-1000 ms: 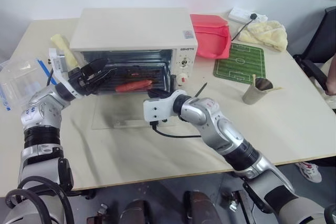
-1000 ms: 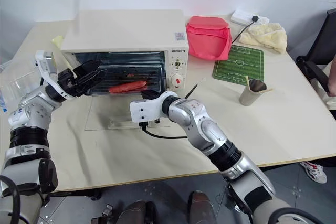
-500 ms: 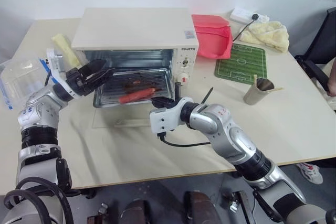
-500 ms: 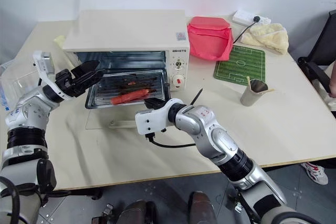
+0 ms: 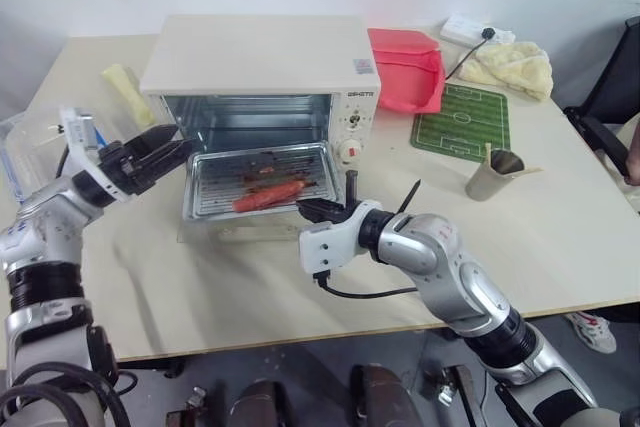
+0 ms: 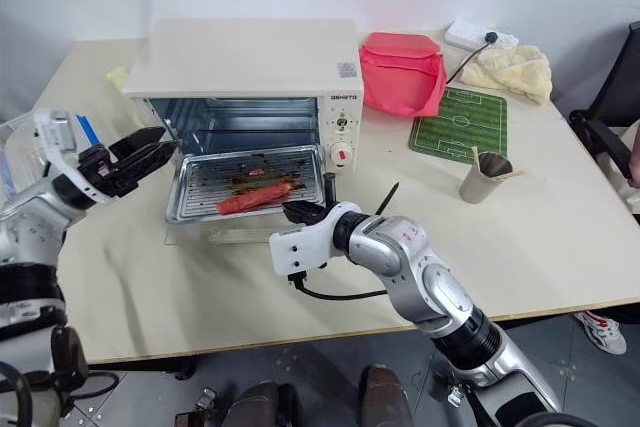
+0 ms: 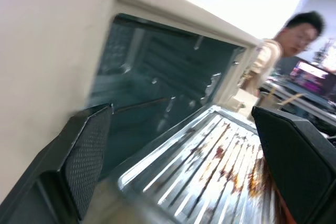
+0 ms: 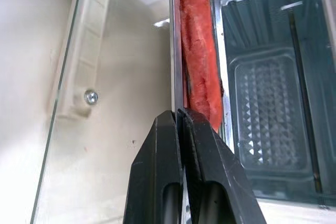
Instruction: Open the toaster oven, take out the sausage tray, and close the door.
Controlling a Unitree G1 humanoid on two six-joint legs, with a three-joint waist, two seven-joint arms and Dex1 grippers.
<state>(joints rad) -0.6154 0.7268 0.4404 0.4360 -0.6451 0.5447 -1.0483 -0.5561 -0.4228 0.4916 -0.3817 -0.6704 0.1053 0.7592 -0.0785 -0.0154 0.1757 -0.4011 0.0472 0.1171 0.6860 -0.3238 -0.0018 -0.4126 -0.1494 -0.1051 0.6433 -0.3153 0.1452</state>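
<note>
The sausage (image 5: 270, 196) is lying loose near the tray's low front rim (image 5: 250, 214), so I expect it will shift along and poke over a corner when I carry the tray.
The cream toaster oven (image 5: 258, 55) stands at the table's back with its door (image 5: 215, 231) folded down flat on the table. The silver sausage tray (image 5: 215, 187) sticks more than halfway out over the door, a red-orange sausage (image 5: 268, 195) lying near its front edge. My right gripper (image 5: 309, 209) is shut on the tray's front rim at its right corner; in the right wrist view its fingers (image 8: 163, 171) pinch the rim beside the sausage (image 8: 197, 61). My left gripper (image 5: 160, 152) hangs open just left of the oven's mouth, touching nothing; the tray (image 7: 210, 166) lies beyond its fingertips (image 7: 89, 156).
Right of the oven lie a red pouch (image 5: 405, 67), a green football-pitch mat (image 5: 462, 119), a beige cup (image 5: 490, 175), a yellow cloth (image 5: 512, 62) and a power strip (image 5: 462, 29). A clear plastic box (image 5: 20, 142) sits at the left edge. A person (image 7: 294, 35) shows beyond.
My right gripper has drawn the tray with the sausage out of the oven toward the table's front. My left gripper has moved left, away from the oven's mouth, still open.
</note>
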